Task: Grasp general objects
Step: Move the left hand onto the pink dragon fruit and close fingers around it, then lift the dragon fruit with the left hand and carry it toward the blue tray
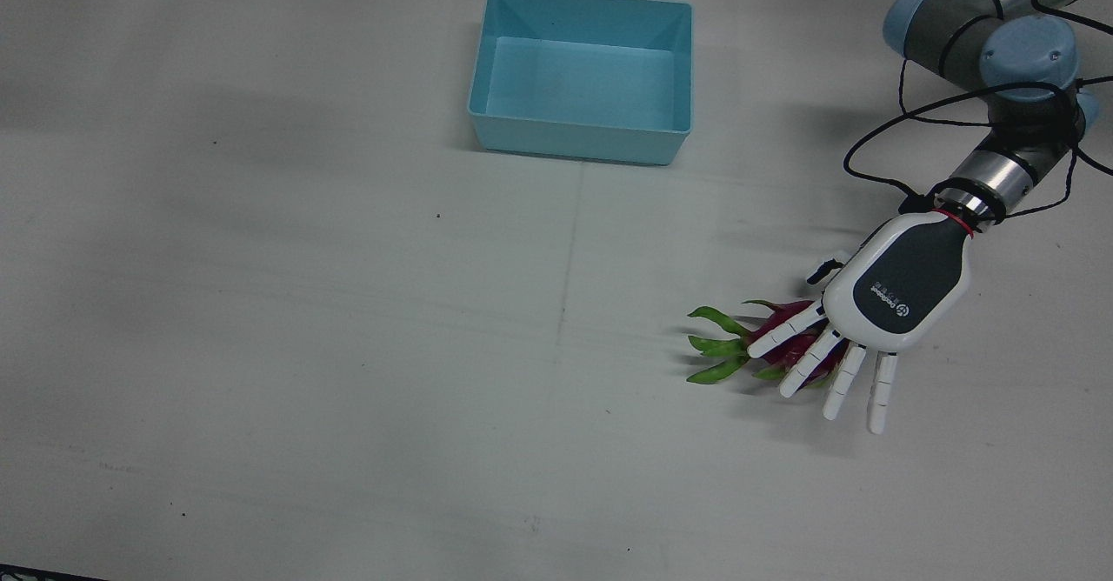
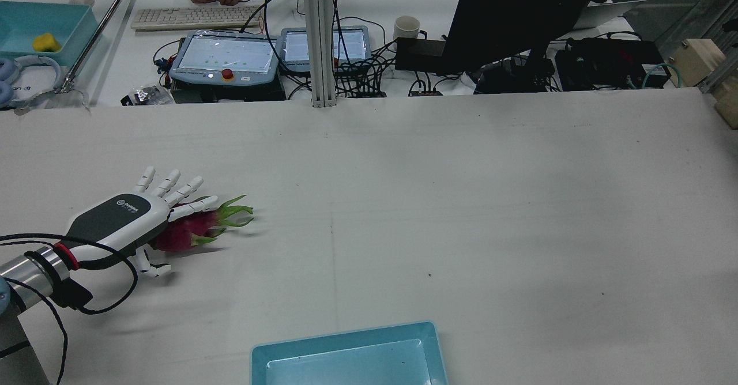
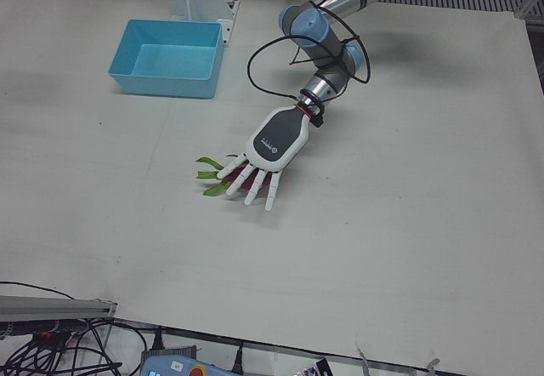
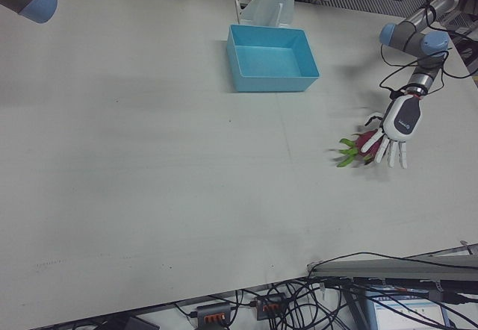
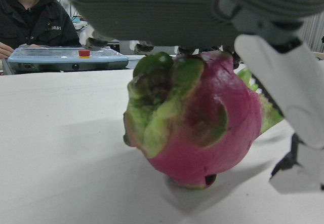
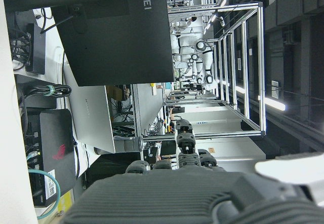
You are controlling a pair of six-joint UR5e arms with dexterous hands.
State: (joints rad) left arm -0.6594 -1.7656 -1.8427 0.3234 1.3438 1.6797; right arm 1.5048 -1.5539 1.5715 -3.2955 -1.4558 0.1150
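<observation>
The green leaf tips [image 1: 716,347] curve out above their own shadows [image 1: 693,360], so they should stay spread apart when I carry the pink dragon fruit.
A pink dragon fruit [image 1: 787,313] with green leaf tips lies on the white table at the robot's left side. It also shows in the rear view [image 2: 187,232], the left-front view [image 3: 212,176], the right-front view [image 4: 349,151] and, close up, the left hand view [image 5: 197,127]. My left hand [image 1: 896,290] hovers palm-down right over it with fingers spread and straight, not closed on it; it also shows in the rear view [image 2: 124,218] and the left-front view [image 3: 272,142]. Of my right hand [image 6: 167,198] the palm, fingers and part of the thumb show, pointed away from the table.
An empty light-blue bin [image 1: 578,137] stands at the table's robot side, centre; it also shows in the rear view [image 2: 346,339]. Beyond the far edge are operators' desks with teach pendants [image 2: 222,56], a monitor and a mug.
</observation>
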